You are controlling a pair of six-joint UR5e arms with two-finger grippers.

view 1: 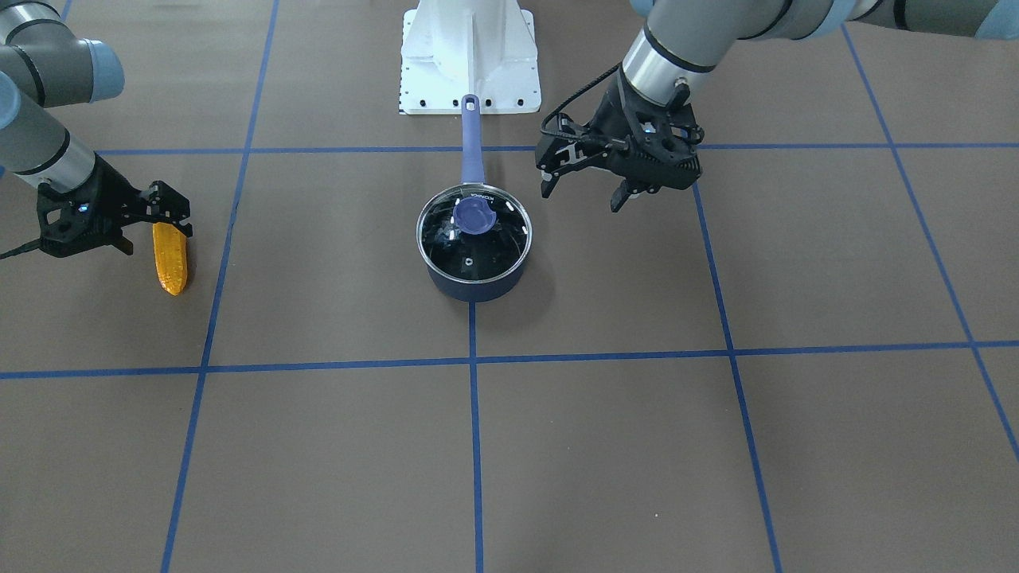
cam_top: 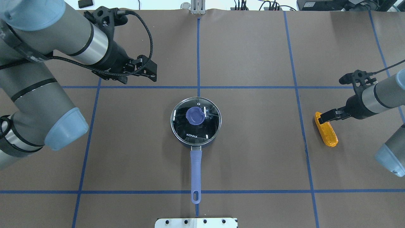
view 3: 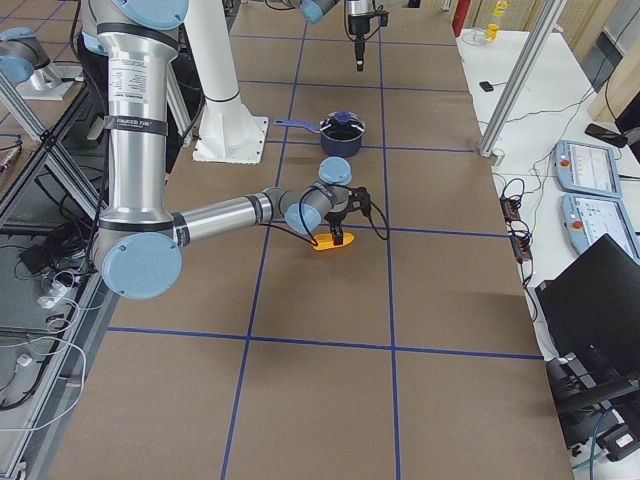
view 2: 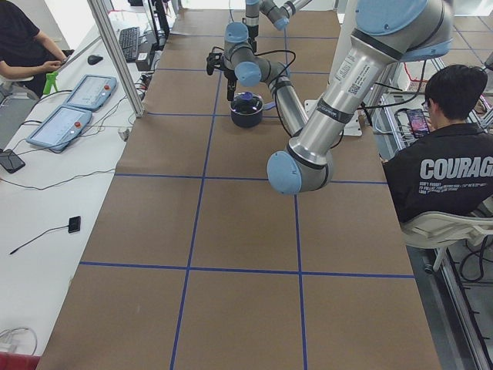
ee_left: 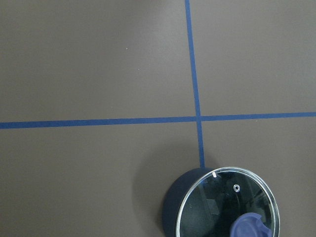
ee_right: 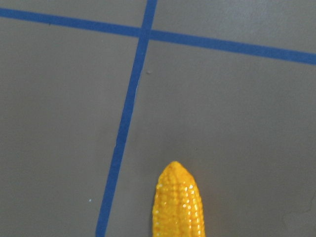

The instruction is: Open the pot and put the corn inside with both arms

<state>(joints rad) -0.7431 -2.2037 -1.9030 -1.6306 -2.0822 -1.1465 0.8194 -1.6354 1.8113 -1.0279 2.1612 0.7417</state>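
Observation:
I can see only a dark inside through the glass lid [view 1: 470,258]. I should expect an empty pot [view 1: 475,290] when I bring the yellow-orange corn in.
A dark blue pot [view 1: 474,280] with a glass lid [cam_top: 196,126] and purple knob [cam_top: 195,115] stands mid-table, its long handle [cam_top: 196,171] pointing at the robot. It also shows in the left wrist view [ee_left: 224,207]. The lid is on. My left gripper [view 1: 583,193] is open and empty, raised beside the pot on its far left. The yellow-orange corn [cam_top: 327,133] lies flat at the table's right, tapered end away from the robot. My right gripper [view 1: 155,237] is open and hangs just above the corn [ee_right: 177,202], not holding it.
Blue tape lines [view 1: 473,430] mark a grid on the brown table. The white robot base [view 1: 470,56] stands behind the pot handle. A seated person [view 2: 454,162] and control tablets [view 2: 65,123] are beside the table, off the work area.

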